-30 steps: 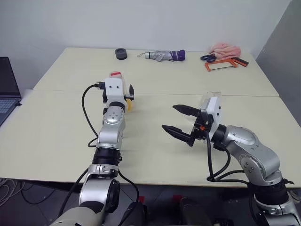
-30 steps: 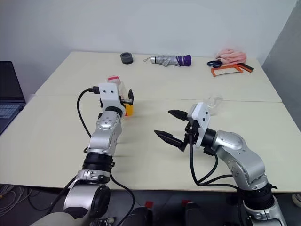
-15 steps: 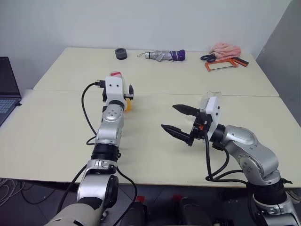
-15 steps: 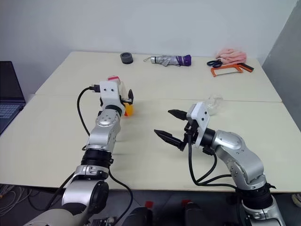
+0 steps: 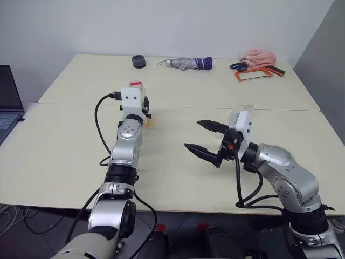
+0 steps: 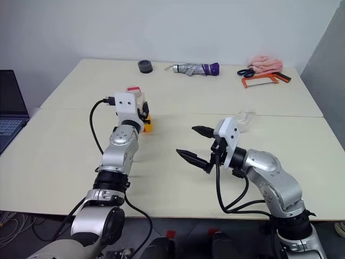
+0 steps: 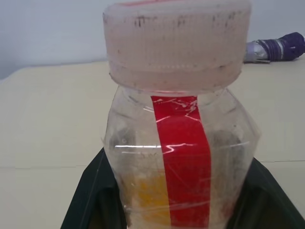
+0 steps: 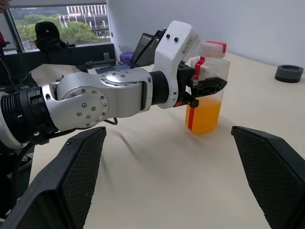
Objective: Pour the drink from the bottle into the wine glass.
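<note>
I should first bring the bottle to the table's middle [image 5: 180,141] with my left gripper for uncapping, because the white and pink cap [image 5: 136,84] closes the bottle out of my right gripper's reach.
The bottle [image 8: 206,95], clear with a red label strip and a white and pink cap, stands upright on the table at the left. The orange drink [image 8: 205,117] fills its lower part. My left gripper [image 8: 209,86] is shut on the bottle at mid-height; its black fingers [image 7: 90,200] press both sides. My right gripper [image 5: 193,134] hovers open over the table's middle right, pointing toward the bottle, with nothing between its fingers. The wine glass [image 6: 247,116] stands just behind the right wrist, mostly hidden by it.
Along the far table edge lie a black ring [image 5: 138,61], a folded grey and purple umbrella [image 5: 186,63], scissors with an orange-framed saw [image 5: 252,74] and a pink cloth [image 5: 257,55]. A laptop [image 5: 8,102] sits at the far left.
My left gripper's fingers have closed onto the bottle; a second ago they stood open around it. The right arm has kept still.
</note>
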Controlling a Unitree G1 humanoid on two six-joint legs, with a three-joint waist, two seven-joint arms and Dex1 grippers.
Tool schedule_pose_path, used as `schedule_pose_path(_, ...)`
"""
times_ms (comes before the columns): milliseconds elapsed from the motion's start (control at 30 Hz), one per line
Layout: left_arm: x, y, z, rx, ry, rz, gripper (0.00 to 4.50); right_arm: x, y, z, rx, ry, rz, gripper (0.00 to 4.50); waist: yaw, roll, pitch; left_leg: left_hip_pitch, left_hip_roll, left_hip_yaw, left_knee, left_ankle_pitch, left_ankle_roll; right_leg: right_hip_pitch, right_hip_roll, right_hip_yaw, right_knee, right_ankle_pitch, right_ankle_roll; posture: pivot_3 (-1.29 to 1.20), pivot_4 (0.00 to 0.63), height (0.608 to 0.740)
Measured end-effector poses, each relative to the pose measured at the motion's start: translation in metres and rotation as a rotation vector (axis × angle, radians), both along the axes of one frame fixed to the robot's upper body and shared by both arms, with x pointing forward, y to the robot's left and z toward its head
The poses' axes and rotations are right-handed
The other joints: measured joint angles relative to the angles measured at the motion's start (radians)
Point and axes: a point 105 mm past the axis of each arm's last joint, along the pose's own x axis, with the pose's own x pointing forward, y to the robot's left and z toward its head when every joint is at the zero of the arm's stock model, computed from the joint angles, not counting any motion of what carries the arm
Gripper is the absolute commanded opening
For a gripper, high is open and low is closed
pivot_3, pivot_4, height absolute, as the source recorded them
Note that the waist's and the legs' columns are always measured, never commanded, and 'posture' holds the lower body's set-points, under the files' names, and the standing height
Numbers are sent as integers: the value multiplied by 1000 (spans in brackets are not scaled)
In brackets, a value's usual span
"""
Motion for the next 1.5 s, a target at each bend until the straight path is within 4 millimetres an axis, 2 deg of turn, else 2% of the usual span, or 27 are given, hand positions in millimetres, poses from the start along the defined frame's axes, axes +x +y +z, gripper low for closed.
schedule_pose_path(267, -4, -3, -2, -12, -8, -23, 1916, 0, 0, 0, -1, -6, 4, 4500, 0, 0, 0, 0, 0, 0, 0, 0, 0, 0, 0, 0, 0, 0, 0, 0, 150, 740)
schedule_pose_path(333, -6, -5, -4, -30, -5, -44, 2639, 0, 1, 0, -2, -6, 5, 4500, 0, 0, 0, 0, 0, 0, 0, 0, 0, 0, 0, 0, 0, 0, 0, 0, 150, 740)
schedule_pose_path(367, -7, -7, -5, -42, -7, -55, 2864, -1, 1, 0, -3, -6, 6, 4500, 0, 0, 0, 0, 0, 0, 0, 0, 0, 0, 0, 0, 0, 0, 0, 0, 150, 740)
schedule_pose_path(533, -9, -10, 4, -48, -42, -76, 4485, -1, 2, -1, -5, -4, 12, 4500, 0, 0, 0, 0, 0, 0, 0, 0, 0, 0, 0, 0, 0, 0, 0, 0, 150, 740)
schedule_pose_path(1033, -10, -9, 8, -34, -53, -75, 4485, -1, 2, -1, -7, -6, 10, 4500, 0, 0, 0, 0, 0, 0, 0, 0, 0, 0, 0, 0, 0, 0, 0, 0, 150, 740)
schedule_pose_path(1133, -10, -9, 8, -33, -50, -73, 3925, -1, 3, -1, -6, -6, 10, 4500, 0, 0, 0, 0, 0, 0, 0, 0, 0, 0, 0, 0, 0, 0, 0, 0, 150, 740)
schedule_pose_path(1333, -10, -9, 7, -29, -49, -72, 2085, -1, 3, -1, -6, -6, 10, 4500, 0, 0, 0, 0, 0, 0, 0, 0, 0, 0, 0, 0, 0, 0, 0, 0, 150, 740)
schedule_pose_path(1500, -10, -10, 7, -28, -46, -86, 2005, -1, 3, -1, -3, -6, 11, 4500, 0, 0, 0, 0, 0, 0, 0, 0, 0, 0, 0, 0, 0, 0, 0, 0, 150, 740)
